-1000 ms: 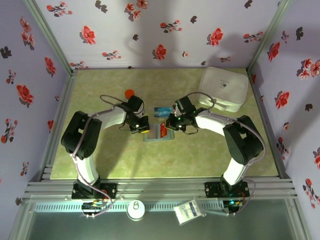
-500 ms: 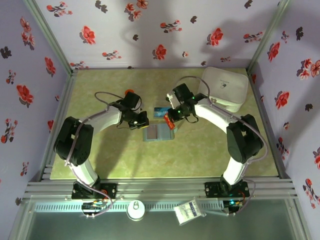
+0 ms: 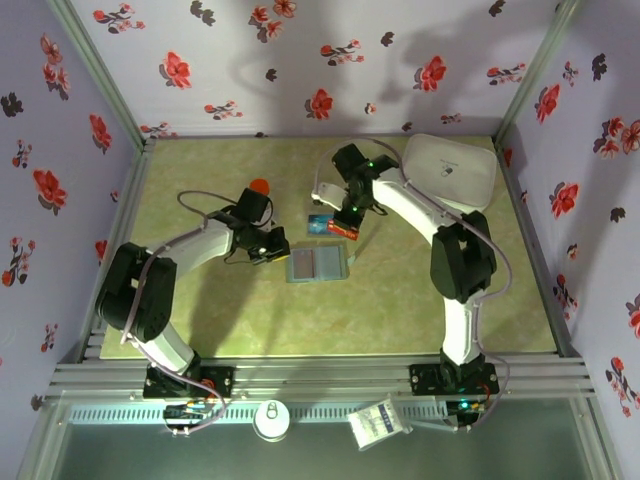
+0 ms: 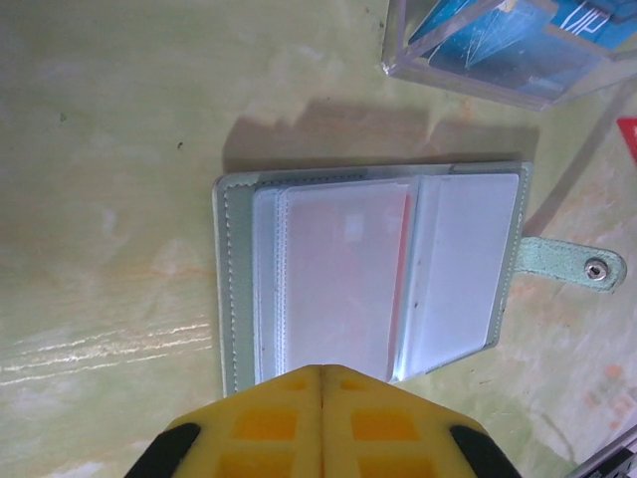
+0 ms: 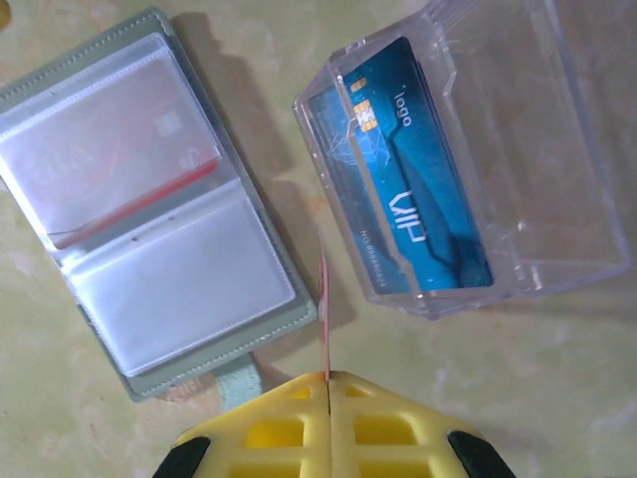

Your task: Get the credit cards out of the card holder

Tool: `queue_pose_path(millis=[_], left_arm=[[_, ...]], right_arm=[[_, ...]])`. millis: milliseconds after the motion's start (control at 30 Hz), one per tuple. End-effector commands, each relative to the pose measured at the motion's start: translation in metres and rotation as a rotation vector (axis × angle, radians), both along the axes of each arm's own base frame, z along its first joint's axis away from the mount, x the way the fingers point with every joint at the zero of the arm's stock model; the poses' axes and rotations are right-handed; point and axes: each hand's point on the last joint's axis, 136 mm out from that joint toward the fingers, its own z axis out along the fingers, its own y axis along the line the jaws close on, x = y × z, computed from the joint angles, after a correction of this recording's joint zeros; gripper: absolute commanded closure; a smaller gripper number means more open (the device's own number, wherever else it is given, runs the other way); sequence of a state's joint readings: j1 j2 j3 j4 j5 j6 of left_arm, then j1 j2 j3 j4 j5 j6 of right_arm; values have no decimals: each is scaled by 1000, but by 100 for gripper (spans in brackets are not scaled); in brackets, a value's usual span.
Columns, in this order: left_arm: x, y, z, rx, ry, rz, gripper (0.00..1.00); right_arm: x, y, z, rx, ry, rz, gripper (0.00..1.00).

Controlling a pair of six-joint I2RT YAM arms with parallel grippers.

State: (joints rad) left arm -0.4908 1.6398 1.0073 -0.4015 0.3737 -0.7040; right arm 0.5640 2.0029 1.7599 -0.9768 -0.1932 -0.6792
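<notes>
The red card [image 5: 323, 309] in my right gripper is free of the card holder and the clear box's empty half [image 5: 552, 169] is open, so I should keep going there and let the card go inside.
The grey-blue card holder [image 3: 316, 264] lies open and flat on the table, and a red card [image 4: 343, 269] shows through its clear sleeve [image 5: 119, 164]. My right gripper [image 5: 326, 376] is shut on another red credit card [image 5: 323, 299], seen edge-on, hanging between the holder and a clear plastic box [image 5: 478, 149]. From above, this gripper [image 3: 348, 222] and its red card [image 3: 342, 230] sit just behind the holder's right end. A light blue card [image 5: 403, 174] lies inside the box. My left gripper [image 4: 320, 368] is shut with nothing in it, at the holder's left edge [image 3: 276, 252].
A large white lidded container [image 3: 450, 172] stands at the back right. An orange-capped bottle [image 3: 259, 187] stands behind my left arm. The clear box [image 3: 320, 222] sits just behind the holder. Open tabletop lies in front of the holder.
My right gripper has drawn the red card up and back from the holder toward the clear box. The left gripper has slid left off the holder, which now lies uncovered.
</notes>
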Motion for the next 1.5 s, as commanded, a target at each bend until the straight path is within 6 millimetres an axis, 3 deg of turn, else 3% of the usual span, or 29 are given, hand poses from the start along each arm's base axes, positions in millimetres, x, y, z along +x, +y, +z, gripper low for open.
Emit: queue_pose_path(millis=[0,300,733,1467], left_arm=[[0,5,7,-8,-17,18,92],[0,7,9,-9,-20,30,92],[3,17,12,18,0,39,92],[10,22,6,47,5,59,92]], right_arm=[[-3,-10,3,-62,27,129,100],[30,8,22,6,-31,193,100],[72,25,26,46,-111,213,100],[83,45,2,86,-119,253,100]])
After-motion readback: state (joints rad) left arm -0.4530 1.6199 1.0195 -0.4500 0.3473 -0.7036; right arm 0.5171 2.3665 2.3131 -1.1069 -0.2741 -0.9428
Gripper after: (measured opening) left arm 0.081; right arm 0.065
